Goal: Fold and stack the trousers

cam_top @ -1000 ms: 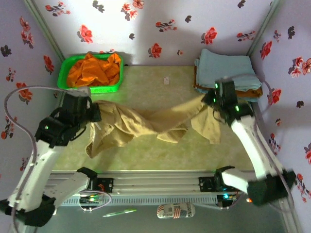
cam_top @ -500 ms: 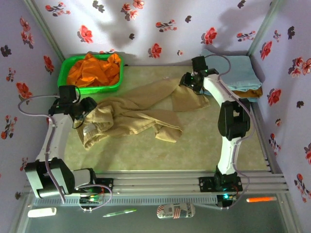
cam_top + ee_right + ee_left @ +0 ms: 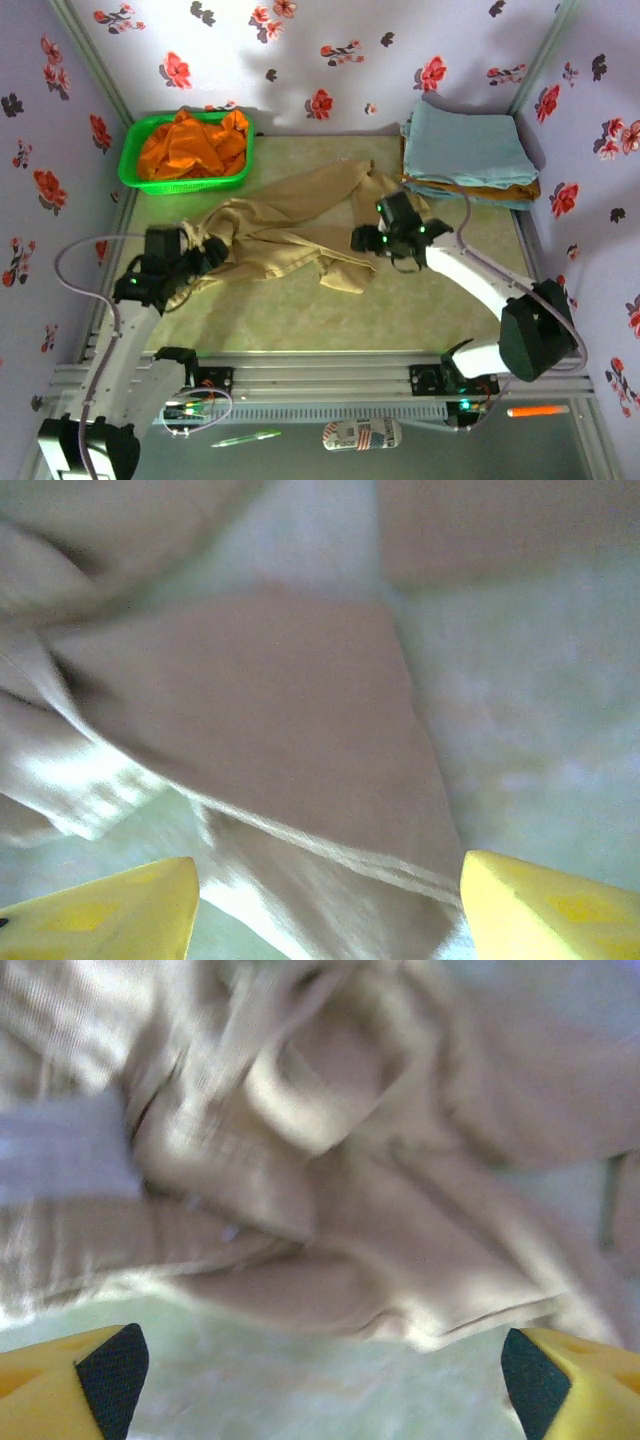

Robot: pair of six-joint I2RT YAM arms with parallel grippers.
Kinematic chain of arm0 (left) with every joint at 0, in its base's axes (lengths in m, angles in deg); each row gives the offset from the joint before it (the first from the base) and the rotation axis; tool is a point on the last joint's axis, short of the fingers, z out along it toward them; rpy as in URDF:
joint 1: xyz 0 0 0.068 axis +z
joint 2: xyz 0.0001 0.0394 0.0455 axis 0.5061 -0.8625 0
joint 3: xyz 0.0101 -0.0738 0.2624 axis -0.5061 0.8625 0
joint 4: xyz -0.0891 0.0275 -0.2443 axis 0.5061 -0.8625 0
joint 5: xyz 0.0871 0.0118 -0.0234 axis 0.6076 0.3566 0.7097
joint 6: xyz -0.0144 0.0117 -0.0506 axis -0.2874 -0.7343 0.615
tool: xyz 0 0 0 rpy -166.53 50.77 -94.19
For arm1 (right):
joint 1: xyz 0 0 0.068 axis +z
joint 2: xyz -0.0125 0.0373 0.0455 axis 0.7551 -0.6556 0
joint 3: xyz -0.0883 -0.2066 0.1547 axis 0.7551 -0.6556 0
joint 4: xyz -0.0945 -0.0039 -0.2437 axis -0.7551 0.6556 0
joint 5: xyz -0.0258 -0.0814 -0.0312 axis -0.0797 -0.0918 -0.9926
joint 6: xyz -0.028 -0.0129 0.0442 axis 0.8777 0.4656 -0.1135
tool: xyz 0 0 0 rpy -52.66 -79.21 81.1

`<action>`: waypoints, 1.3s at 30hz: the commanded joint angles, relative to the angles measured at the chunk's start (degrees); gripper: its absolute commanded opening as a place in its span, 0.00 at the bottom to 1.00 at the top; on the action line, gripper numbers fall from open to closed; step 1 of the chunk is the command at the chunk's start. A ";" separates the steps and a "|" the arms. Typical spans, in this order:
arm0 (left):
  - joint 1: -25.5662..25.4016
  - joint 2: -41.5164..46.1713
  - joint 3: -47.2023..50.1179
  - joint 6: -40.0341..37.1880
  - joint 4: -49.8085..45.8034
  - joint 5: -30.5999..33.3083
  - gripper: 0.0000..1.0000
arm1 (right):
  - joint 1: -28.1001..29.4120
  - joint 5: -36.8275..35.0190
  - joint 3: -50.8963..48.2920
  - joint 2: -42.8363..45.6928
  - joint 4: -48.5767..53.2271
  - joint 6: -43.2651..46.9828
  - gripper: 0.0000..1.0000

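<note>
The near leg (image 3: 345,273) lies in bunched folds (image 3: 285,252) and stops short of the other leg, so it will spread out long and wide when I pull it.
The tan trousers (image 3: 280,235) lie crumpled across the middle of the table, waist end to the left, one leg running to the back right. My left gripper (image 3: 202,252) hovers at the waist end. In the left wrist view it (image 3: 320,1385) is open, its yellow fingers (image 3: 60,1385) wide apart over bare table, with the bunched trousers (image 3: 330,1190) just ahead. My right gripper (image 3: 360,241) sits over a leg end near the middle. It (image 3: 330,910) is open, and a hemmed edge of the trousers (image 3: 300,750) lies between its fingers (image 3: 545,910).
A green basket (image 3: 130,165) holding a bright orange garment (image 3: 190,145) stands at the back left. A stack of pale blue cloth (image 3: 465,150) rests at the back right. Walls close in on three sides, and a metal rail (image 3: 320,380) runs along the near edge.
The trousers, stretched in the air between both grippers a second ago, now lie on the table. The right gripper swung from the back down to the middle leg end. The left came down.
</note>
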 commanded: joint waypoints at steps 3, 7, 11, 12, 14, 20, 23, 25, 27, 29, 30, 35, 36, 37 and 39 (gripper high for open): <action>-2.47 0.10 9.09 5.85 2.01 4.54 0.90 | 4.46 2.82 -9.85 2.66 -5.87 -7.31 0.70; -2.43 -4.10 12.13 5.65 9.36 6.00 0.90 | 5.80 3.62 -11.13 -1.11 -9.73 -8.47 0.67; -2.06 -12.38 13.06 4.80 18.69 6.25 0.88 | 5.82 4.20 -9.61 -4.76 -11.32 -8.00 0.47; -1.80 -14.96 13.10 4.47 21.03 6.24 0.85 | 5.82 3.57 -9.02 -4.91 -10.72 -7.84 0.36; -1.45 -19.59 12.81 3.99 24.32 5.76 0.73 | 5.76 1.48 -8.21 -4.34 -8.53 -7.10 0.20; -1.33 -15.54 15.17 4.36 28.47 5.68 0.00 | 5.01 -7.87 -6.65 5.05 0.58 -4.28 0.00; -1.07 -9.38 14.00 3.48 23.74 6.84 0.00 | 3.63 -12.24 -4.53 9.57 5.86 -2.94 0.00; -0.90 -6.22 11.85 3.07 19.63 7.08 0.00 | 2.37 -14.41 -3.34 12.14 7.95 -1.52 0.00; -0.81 -3.61 8.77 2.09 15.46 6.91 0.00 | 0.03 -15.74 -1.35 14.39 10.61 0.19 0.00; -0.72 -2.39 5.91 1.31 12.31 6.78 0.00 | -2.84 -16.22 1.27 15.55 13.02 2.10 0.00; -0.50 -2.13 4.65 0.99 11.21 6.74 0.00 | -4.34 -16.95 2.85 16.00 14.19 3.36 0.00; 0.45 0.18 -0.77 0.15 6.27 5.12 0.00 | -12.74 -20.38 11.48 17.88 18.78 7.49 0.00; 0.97 0.92 -2.10 -0.10 5.01 4.61 0.00 | -14.90 -20.59 12.79 18.48 19.05 7.94 0.00; 1.40 1.54 -3.11 -0.23 3.96 4.10 0.00 | -16.56 -20.74 13.82 19.03 19.21 8.51 0.00; 1.66 2.89 -4.87 -0.32 1.71 2.70 0.00 | -19.31 -21.79 15.78 19.96 19.80 9.44 0.00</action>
